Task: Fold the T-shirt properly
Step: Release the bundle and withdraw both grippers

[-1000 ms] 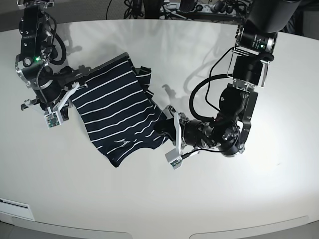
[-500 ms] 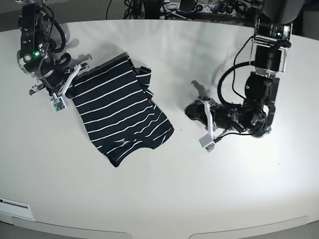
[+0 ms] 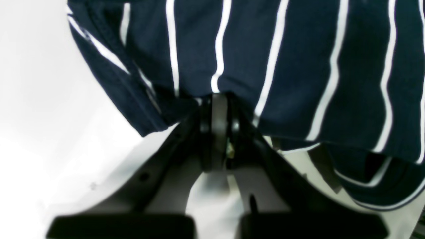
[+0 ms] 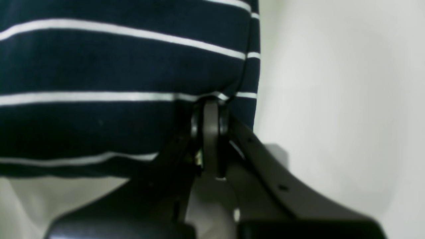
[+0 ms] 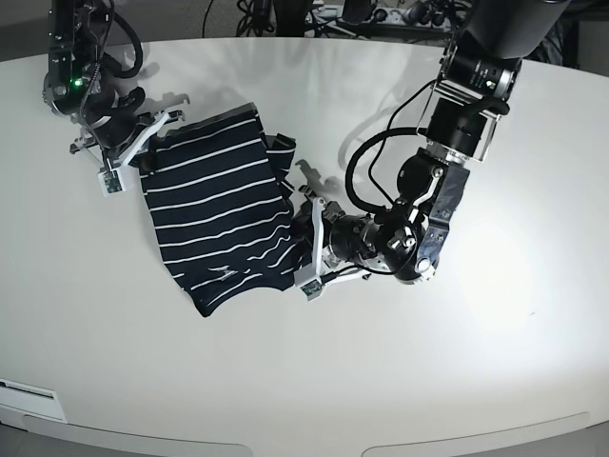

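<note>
The folded T-shirt [image 5: 219, 205] is lying crooked, with its held corner too far forward. My right gripper should pull that corner [image 5: 156, 168] back and straighten the T-shirt before letting go.
The T-shirt [image 5: 214, 214], dark navy with thin white stripes, lies folded in a rough rectangle on the white table [image 5: 285, 381], left of middle. My left gripper [image 5: 306, 238] is at the shirt's right edge. In the left wrist view it [image 3: 217, 99] is shut, with the shirt's [image 3: 282, 49] edge pinched at its tips. My right gripper [image 5: 143, 155] is at the shirt's upper left corner. In the right wrist view it [image 4: 211, 103] is shut on the shirt's [image 4: 99, 66] hem near a corner.
Cables and equipment [image 5: 333, 14] lie beyond the table's far edge. A small white label [image 5: 29, 388] sits at the front left rim. The left arm's body [image 5: 419, 228] hangs low over the table right of the shirt.
The left gripper, away from the shirt half a second ago, is back at its right edge, still shut. The right gripper moved up and right. The shirt shifted slightly.
</note>
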Action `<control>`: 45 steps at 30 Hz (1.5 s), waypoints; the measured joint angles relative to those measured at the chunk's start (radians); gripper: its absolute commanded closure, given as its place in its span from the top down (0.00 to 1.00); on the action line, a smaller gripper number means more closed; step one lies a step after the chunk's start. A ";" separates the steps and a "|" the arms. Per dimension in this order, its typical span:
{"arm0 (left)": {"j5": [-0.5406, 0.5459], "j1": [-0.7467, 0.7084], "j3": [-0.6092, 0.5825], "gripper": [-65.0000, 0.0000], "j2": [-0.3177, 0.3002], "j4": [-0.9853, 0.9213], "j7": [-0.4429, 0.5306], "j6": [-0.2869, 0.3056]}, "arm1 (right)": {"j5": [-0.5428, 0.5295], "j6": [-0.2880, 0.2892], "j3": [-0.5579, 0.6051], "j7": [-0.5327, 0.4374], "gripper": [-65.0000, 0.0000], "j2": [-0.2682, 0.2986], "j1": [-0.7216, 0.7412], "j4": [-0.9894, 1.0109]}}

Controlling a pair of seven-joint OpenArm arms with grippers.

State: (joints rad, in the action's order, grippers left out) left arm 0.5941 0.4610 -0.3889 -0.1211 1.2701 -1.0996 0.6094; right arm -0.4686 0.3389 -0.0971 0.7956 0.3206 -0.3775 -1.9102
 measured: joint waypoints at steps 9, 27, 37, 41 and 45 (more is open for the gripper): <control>-0.008 0.014 0.000 0.00 -0.003 -0.003 0.036 -0.003 | 0.009 0.024 -0.001 0.036 0.00 -0.098 -0.058 -0.104; 0.684 0.028 0.332 0.00 -0.029 0.018 -0.298 0.077 | -0.205 0.194 -0.190 -0.089 0.00 -0.094 -0.028 -0.252; 0.861 -0.075 0.476 0.00 -0.145 0.056 -0.308 0.018 | -0.874 0.354 -0.518 0.209 0.00 -0.095 -0.074 -0.274; 0.857 -0.175 0.475 0.00 -0.225 0.169 -0.305 -0.007 | -0.987 0.354 -0.620 0.326 0.00 -0.095 -0.126 -0.278; 0.863 -0.310 0.480 0.00 -0.311 0.383 -0.304 -0.008 | -0.983 0.354 -0.709 0.384 0.00 -0.101 -0.195 -0.279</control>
State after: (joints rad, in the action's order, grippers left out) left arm 1.4574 0.1513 0.0910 -0.4316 1.6531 -1.4036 0.6014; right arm -1.4521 0.6926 -0.8059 1.1797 0.2195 -0.5728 -2.1895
